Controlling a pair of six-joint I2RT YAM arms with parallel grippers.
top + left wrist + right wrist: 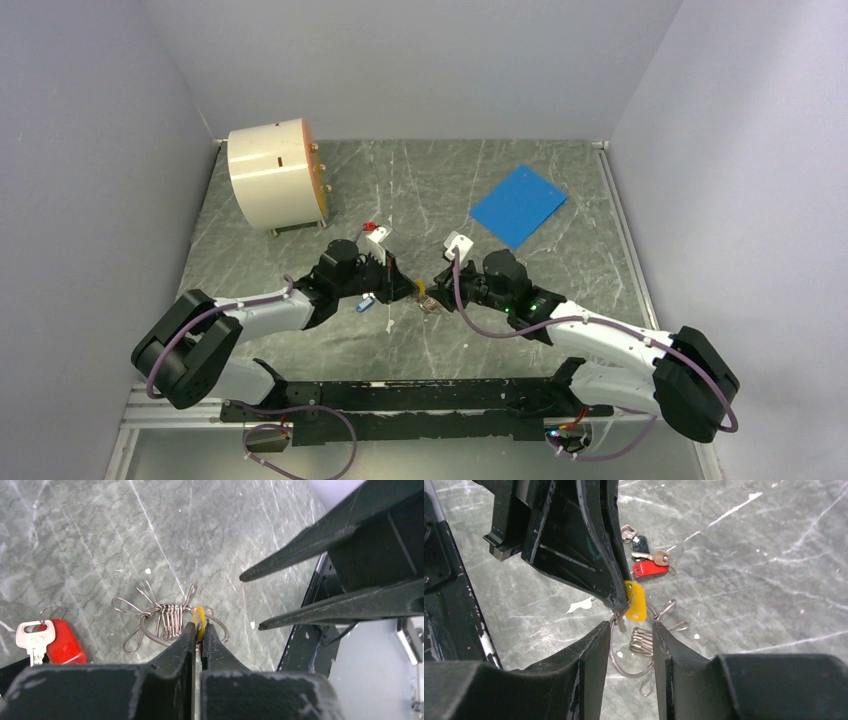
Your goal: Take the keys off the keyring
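My right gripper should hold the keyring's wire (633,675) before I pull the two apart, because the keyring and the orange-yellow key tag (638,603) hang together from my left gripper.
The keyring (146,631) is a thin silvery wire ring held up over the grey marbled table, with a bunch of small metal loops (170,619) on it. My left gripper (199,630) is shut on the orange-yellow key tag (199,619), which is still at the ring. In the right wrist view that tag (636,602) hangs from the left fingers (599,555). My right gripper (631,635) is open, with its jaws still short of the ring (616,660) and the loops. A red-tagged key (65,642) with a silver key (34,637) lies loose to the left. The two grippers meet at the table's middle (425,290).
A cream drum (275,178) stands at the back left. A blue sheet (518,205) lies at the back right. A dark blue tag (641,542) and a brass key (654,556) lie by the red tag (649,569). A black rail (420,400) runs along the near edge.
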